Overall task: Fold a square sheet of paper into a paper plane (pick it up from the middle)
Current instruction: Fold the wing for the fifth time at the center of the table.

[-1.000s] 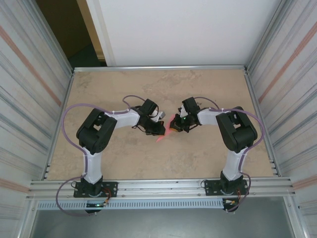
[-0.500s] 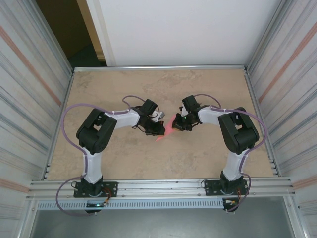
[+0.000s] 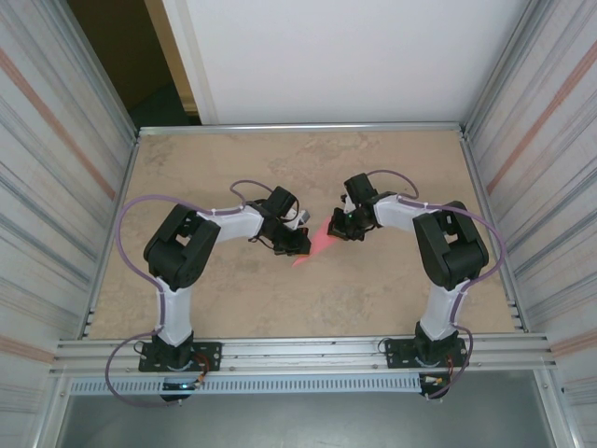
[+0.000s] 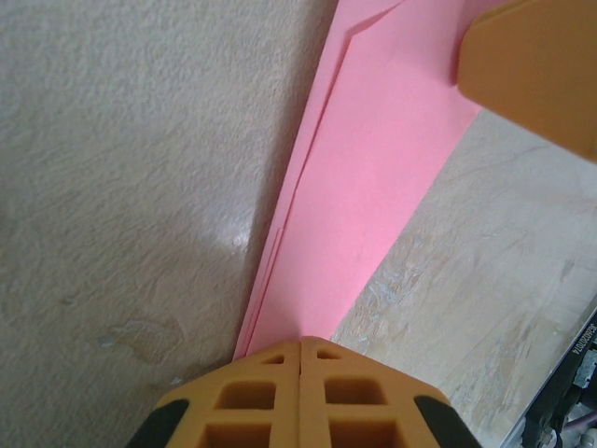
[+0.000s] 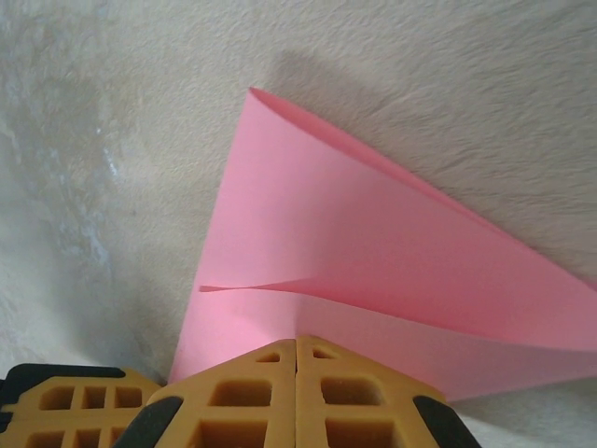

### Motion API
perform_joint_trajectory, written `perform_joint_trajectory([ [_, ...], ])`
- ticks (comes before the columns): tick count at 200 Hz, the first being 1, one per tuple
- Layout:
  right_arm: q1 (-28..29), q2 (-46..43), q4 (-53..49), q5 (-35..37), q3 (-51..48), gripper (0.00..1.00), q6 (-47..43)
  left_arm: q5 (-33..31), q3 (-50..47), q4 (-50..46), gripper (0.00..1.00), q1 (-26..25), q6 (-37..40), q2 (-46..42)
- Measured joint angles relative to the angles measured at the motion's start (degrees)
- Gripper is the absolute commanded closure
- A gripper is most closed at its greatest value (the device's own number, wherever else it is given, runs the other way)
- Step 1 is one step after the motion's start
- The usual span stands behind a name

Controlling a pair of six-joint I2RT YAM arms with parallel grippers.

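My left gripper is pressing near the paper's narrow tip while the flap gapes at the paper's wide end (image 5: 312,286), so I should press back toward the paper's middle (image 3: 321,242).
The pink sheet of paper (image 3: 315,245) is folded into a narrow, pointed shape with straight creases and lies between the two arms on the middle of the table. My left gripper (image 3: 300,245) is shut on its near end; in the left wrist view the paper (image 4: 373,177) runs away from the closed tips (image 4: 300,341) as a long layered strip. My right gripper (image 3: 339,228) is shut on the other side. In the right wrist view, a wide flap (image 5: 373,252) with one open fold spreads from the closed tips (image 5: 297,338). The two grippers are almost touching.
The beige stone-patterned table (image 3: 392,289) is bounded by a metal rail at the back (image 3: 298,128) and ribbed metal walls left and right. Purple cables loop off both arms. An orange finger of the right gripper (image 4: 536,70) juts into the left wrist view's top right corner.
The right gripper has moved slightly toward the far side of the table, sliding over the paper, which has stayed in place. The left arm has stayed put.
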Motion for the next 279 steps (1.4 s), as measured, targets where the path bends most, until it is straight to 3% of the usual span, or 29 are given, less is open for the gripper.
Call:
perform_joint_trajectory([
  [161, -3.87, 0.68, 4.98, -5.79, -3.8, 0.96, -1.29, 0.04, 2.38, 0.26, 0.97, -0.76, -0.37, -0.52],
  [200, -4.24, 0.72, 6.27, -7.06, -4.39, 0.96, -1.29, 0.04, 6.4, 2.93, 0.98, -1.86, -1.9, 2.47],
  [279, -5.4, 0.81, 7.5, -8.85, -5.18, 0.96, -2.32, -0.39, 5.64, 3.8, 1.0, -2.1, -3.65, 4.83],
])
